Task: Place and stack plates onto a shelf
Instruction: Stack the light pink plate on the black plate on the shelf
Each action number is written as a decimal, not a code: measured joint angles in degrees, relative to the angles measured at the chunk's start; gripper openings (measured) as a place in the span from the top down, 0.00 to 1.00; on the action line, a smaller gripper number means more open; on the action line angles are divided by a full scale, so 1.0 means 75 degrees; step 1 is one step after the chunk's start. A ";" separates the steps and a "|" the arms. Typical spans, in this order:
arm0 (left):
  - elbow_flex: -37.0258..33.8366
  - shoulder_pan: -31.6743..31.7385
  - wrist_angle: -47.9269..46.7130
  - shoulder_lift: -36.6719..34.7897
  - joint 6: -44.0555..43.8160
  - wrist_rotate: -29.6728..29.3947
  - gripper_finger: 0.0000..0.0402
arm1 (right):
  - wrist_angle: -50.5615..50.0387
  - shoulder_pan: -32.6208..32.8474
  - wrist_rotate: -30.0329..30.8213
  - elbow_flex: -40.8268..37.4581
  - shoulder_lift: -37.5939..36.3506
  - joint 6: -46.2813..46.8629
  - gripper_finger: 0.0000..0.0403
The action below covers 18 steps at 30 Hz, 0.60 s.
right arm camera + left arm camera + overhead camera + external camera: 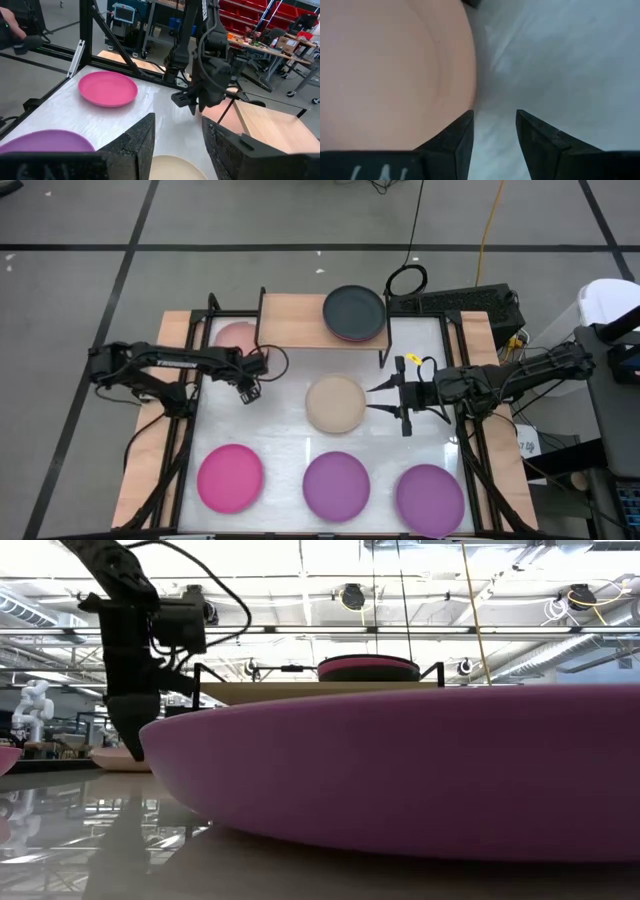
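Note:
The pink plate goes under the shelf's end point(257, 338) and my left gripper's fingers are next to the plate's rim, so next I shut the fingers, lift clear and move over the plate point(236, 335).
The shelf point(300, 320) stands at the table's far side. On its right end a dark grey plate point(354, 310) lies on top of a magenta one. A pale pink plate point(236, 337) lies on the table at the shelf's left end. A beige plate point(335, 403) lies mid-table. My left gripper point(495, 127) is open, low over the table just beside the pink plate's rim point(470, 75). My right gripper point(383, 398) is open and level, just right of the beige plate point(175, 169). I see neither touching a plate.
A magenta plate point(230, 477) and two purple plates point(336, 485) point(430, 498) lie along the table's near edge. Black frame posts point(190, 430) run along both table sides. The shelf's left half point(290, 315) is bare board.

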 joint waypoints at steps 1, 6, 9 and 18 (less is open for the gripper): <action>0.0000 0.0005 0.0037 0.0109 0.0020 -0.0097 0.62 | 0.0001 0.0000 0.0000 0.0000 0.0000 0.0000 0.64; 0.0000 0.0054 0.0279 0.0436 0.0128 -0.0607 0.62 | 0.0000 0.0000 -0.0001 0.0000 0.0000 0.0055 0.64; 0.0000 0.0169 0.0360 0.0448 0.0189 -0.0608 0.63 | -0.0003 0.0000 -0.0003 0.0000 0.0000 0.0055 0.64; 0.0000 0.0371 0.0367 0.0448 0.0167 -0.0591 0.91 | -0.0005 0.0000 -0.0003 0.0000 0.0000 0.0055 0.64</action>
